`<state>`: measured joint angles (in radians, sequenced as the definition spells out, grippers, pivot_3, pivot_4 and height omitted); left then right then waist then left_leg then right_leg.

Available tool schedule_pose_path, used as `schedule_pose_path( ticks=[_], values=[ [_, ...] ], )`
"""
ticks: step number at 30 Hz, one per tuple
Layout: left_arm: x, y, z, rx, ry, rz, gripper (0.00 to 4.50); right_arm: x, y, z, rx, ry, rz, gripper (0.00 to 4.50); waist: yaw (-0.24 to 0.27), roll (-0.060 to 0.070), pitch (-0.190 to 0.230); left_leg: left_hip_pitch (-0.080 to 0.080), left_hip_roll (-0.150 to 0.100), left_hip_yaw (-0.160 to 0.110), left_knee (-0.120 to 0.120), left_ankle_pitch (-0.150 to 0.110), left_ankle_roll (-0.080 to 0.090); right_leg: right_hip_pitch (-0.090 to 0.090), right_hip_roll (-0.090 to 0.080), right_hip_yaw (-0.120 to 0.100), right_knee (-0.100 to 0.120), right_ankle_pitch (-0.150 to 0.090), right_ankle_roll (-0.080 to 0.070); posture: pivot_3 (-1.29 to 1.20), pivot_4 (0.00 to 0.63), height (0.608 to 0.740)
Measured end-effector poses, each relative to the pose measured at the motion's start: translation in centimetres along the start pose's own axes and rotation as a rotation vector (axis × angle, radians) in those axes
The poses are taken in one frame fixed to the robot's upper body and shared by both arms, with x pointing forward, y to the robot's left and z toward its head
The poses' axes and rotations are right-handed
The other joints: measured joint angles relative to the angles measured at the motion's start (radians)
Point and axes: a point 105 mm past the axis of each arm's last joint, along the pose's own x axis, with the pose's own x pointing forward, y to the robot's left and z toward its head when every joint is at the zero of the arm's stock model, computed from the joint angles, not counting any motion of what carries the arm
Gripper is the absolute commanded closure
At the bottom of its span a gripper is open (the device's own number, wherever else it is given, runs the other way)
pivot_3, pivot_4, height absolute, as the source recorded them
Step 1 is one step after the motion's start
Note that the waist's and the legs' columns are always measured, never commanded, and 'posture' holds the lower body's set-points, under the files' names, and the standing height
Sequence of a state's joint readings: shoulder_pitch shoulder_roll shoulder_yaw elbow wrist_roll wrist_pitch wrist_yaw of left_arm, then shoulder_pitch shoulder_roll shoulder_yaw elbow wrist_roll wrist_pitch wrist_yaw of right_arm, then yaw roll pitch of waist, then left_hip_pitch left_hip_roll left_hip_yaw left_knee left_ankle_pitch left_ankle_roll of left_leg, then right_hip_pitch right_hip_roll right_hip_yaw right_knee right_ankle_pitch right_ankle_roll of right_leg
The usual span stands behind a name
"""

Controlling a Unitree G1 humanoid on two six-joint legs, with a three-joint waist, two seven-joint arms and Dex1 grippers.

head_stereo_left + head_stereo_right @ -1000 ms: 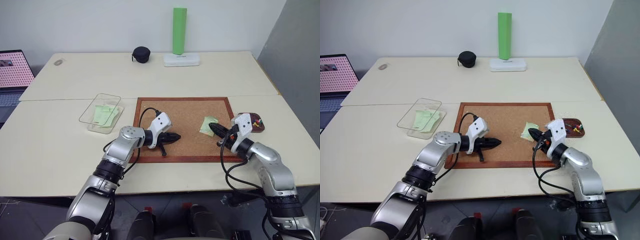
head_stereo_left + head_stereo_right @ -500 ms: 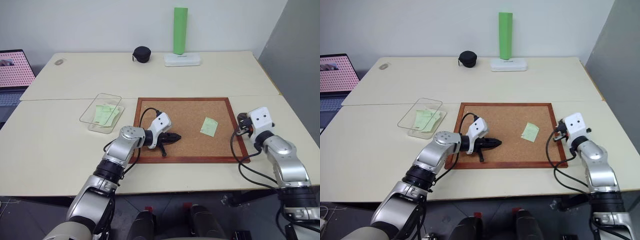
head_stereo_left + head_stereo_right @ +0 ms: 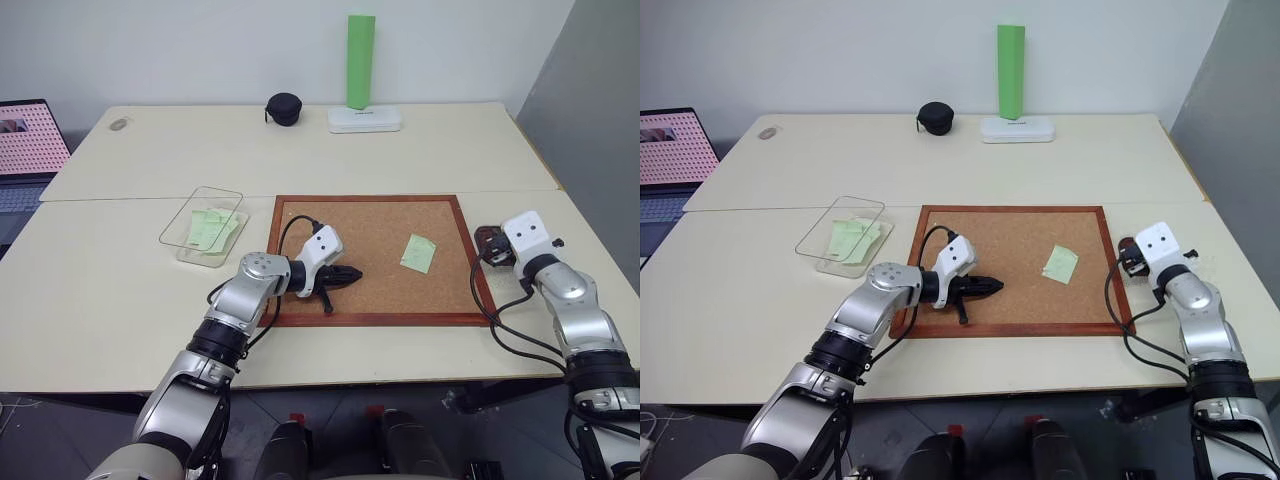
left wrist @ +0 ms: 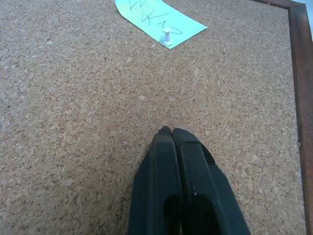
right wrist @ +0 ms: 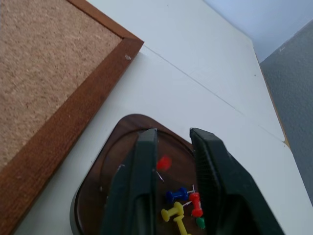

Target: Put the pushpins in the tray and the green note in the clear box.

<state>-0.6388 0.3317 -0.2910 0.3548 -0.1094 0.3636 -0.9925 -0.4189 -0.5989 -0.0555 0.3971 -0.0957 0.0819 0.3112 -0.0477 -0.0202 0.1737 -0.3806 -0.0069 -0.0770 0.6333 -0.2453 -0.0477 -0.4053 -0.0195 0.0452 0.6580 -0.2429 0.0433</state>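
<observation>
The green note has the white pushpin standing through it, so I expect the note to come off the corkboard together with the pushpin when I lift.
On the corkboard lies the green note, with a white pushpin standing in it. Left of the note, my left gripper is shut and empty, low over the cork. My right gripper is open above the dark brown tray, just right of the board. A red pushpin shows blurred in the gap between its fingers, touching neither. Blue, red, yellow and green pushpins lie in the tray. The clear box, left of the board, holds green paper slips.
A tall green block stands on a white base at the table's back edge, beside a black round case. A laptop sits at the far left. The table's right edge is well to the right of the tray.
My right gripper left the green note, swung right to above the tray and opened; a red pushpin now shows loose between its fingers. The left gripper stayed still.
</observation>
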Motion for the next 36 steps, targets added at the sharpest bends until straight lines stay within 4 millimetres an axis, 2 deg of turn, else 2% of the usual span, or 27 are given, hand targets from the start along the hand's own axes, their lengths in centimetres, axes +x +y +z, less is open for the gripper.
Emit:
schedule_pose_path(
  ticks=[9, 13, 15, 19, 22, 25, 30, 36],
  values=[
    [0.0, 0.0, 0.0, 0.000, 0.000, 0.000, 4.50, 0.1, -0.3, 0.0, -0.002, -0.002, -0.018, 0.68, 0.000, 0.000, 0.000, 0.000, 0.000, 0.000, 0.000, 0.000, 0.000, 0.000, 0.000, 0.000, 0.000, 0.000, 0.000, 0.00, 0.150, 0.740],
    [0.0, 0.0, 0.0, 0.000, 0.000, 0.000, 4.50, 0.1, -0.2, 0.1, 0.013, -0.009, -0.013, 0.68, 0.000, 0.000, 0.000, 0.000, 0.000, 0.000, 0.000, 0.000, 0.000, 0.000, 0.000, 0.000, 0.000, 0.000, 0.000, 0.00, 0.150, 0.740],
    [0.0, 0.0, 0.0, 0.000, 0.001, 0.001, 4.50, 0.0, 0.4, 0.9, 0.093, -0.052, 0.021, 0.68, -0.001, 0.000, 0.000, 0.000, 0.000, 0.000, 0.000, 0.000, 0.000, 0.000, 0.000, 0.000, 0.000, 0.000, 0.000, 0.00, 0.150, 0.740],
    [0.0, 0.0, 0.0, 0.000, 0.001, 0.001, 4.50, -0.3, 3.3, 3.7, 0.300, -0.169, 0.165, 0.68, -0.001, 0.000, 0.000, 0.000, 0.000, -0.001, 0.000, 0.000, 0.000, 0.000, 0.000, 0.000, 0.000, 0.000, 0.000, 0.00, 0.150, 0.740],
    [0.0, -0.1, 0.0, 0.000, 0.000, -0.001, 4.50, -1.5, 5.9, 6.0, 0.459, -0.249, 0.312, 0.68, 0.001, 0.000, 0.000, 0.000, 0.000, -0.002, 0.000, 0.000, 0.000, 0.000, 0.000, -0.001, 0.000, 0.000, 0.000, 0.00, 0.150, 0.740],
    [0.0, -0.1, 0.0, 0.000, 0.000, 0.001, 4.50, -2.5, 8.5, 7.2, 0.456, -0.261, 0.434, 0.68, 0.001, 0.000, 0.000, 0.000, 0.000, -0.001, 0.000, 0.000, 0.000, 0.000, 0.000, -0.001, 0.001, 0.000, 0.000, 0.00, 0.150, 0.740],
    [0.0, -0.1, -0.1, -0.001, 0.002, 0.003, 4.50, -3.0, 11.7, 7.7, 0.454, -0.242, 0.537, 0.68, 0.000, 0.000, 0.000, 0.000, 0.000, -0.001, 0.000, 0.000, 0.000, 0.000, 0.000, -0.001, 0.001, 0.000, 0.000, 0.00, 0.150, 0.740],
    [0.0, -0.1, -0.1, 0.000, 0.000, 0.003, 4.50, -2.7, 13.4, 7.2, 0.388, -0.204, 0.560, 0.68, 0.000, 0.000, 0.000, 0.000, 0.000, -0.001, 0.000, 0.000, 0.000, 0.000, 0.000, -0.001, 0.000, 0.000, 0.000, 0.00, 0.150, 0.740]
  ],
)
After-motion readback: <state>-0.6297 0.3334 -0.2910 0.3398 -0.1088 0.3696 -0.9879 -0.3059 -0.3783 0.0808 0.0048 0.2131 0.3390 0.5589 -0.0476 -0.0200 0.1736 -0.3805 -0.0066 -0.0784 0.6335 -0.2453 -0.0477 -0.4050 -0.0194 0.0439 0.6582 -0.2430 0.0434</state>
